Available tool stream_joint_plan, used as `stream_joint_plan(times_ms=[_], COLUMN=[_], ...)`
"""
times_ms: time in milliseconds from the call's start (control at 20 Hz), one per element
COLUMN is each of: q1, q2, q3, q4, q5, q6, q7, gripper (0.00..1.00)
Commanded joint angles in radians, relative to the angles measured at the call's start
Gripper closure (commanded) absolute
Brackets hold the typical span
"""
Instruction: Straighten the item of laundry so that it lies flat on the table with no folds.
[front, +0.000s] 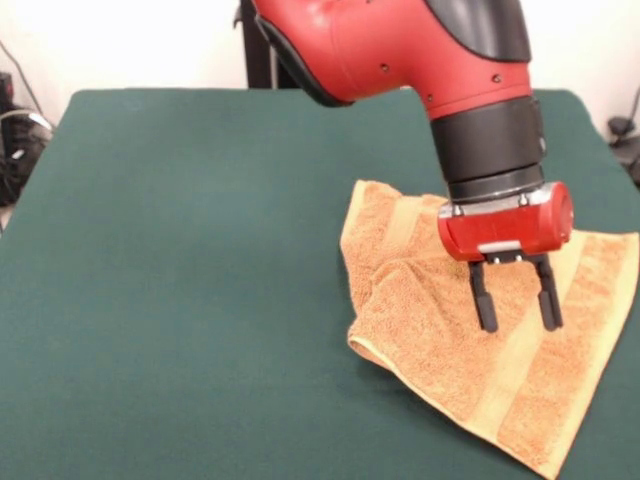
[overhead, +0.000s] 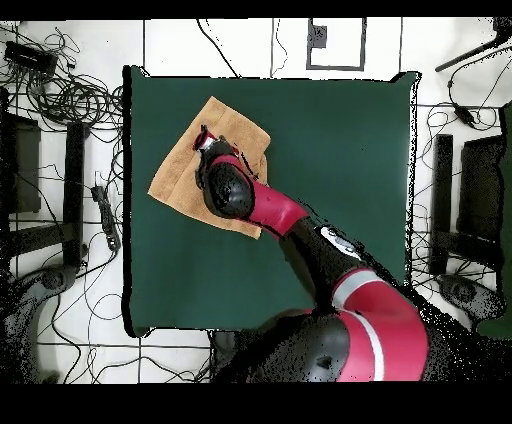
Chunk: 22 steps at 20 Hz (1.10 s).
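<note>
The towel's edge (front: 364, 346) on my right curls in beneath itself, so I should expect a hidden corner to come out once I lift and pull the folded part (front: 378, 226).
The orange-tan towel (front: 450, 350) lies on the dark green table (front: 180, 280) at the right of the front view, with its left part folded over and a lighter band running along the right side. It also shows in the overhead view (overhead: 175, 175) near the table's upper left. My gripper (front: 516, 325) hangs over the middle of the towel, its two black fingers (front: 484, 298) apart and empty, tips just above the cloth. In the overhead view the gripper (overhead: 205, 142) sits over the towel, its fingers hidden by the arm.
The table (overhead: 340, 150) extends far to the left of the towel in the front view. The towel's near corner reaches close to the table's front edge. Cables and stands lie on the floor around the table (overhead: 70, 100).
</note>
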<state>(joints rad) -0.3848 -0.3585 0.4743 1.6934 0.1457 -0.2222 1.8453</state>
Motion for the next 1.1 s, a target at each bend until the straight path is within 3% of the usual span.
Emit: stream_joint_plan(times_ms=[50, 350, 750, 1100], q1=[0.121, 0.181, 0.253, 0.282], q2=[-0.117, -0.169, -0.194, -0.175], q3=[-0.143, -0.236, -0.395, -0.467], q4=[0.059, 0.005, -0.078, -0.117], q5=[0.117, 0.129, 0.066, -0.025], q6=[0.302, 0.475, 0.69, 0.736], q7=[0.155, 0.168, 0.173, 0.105], gripper=[0.0, 0.0, 0.0, 0.0])
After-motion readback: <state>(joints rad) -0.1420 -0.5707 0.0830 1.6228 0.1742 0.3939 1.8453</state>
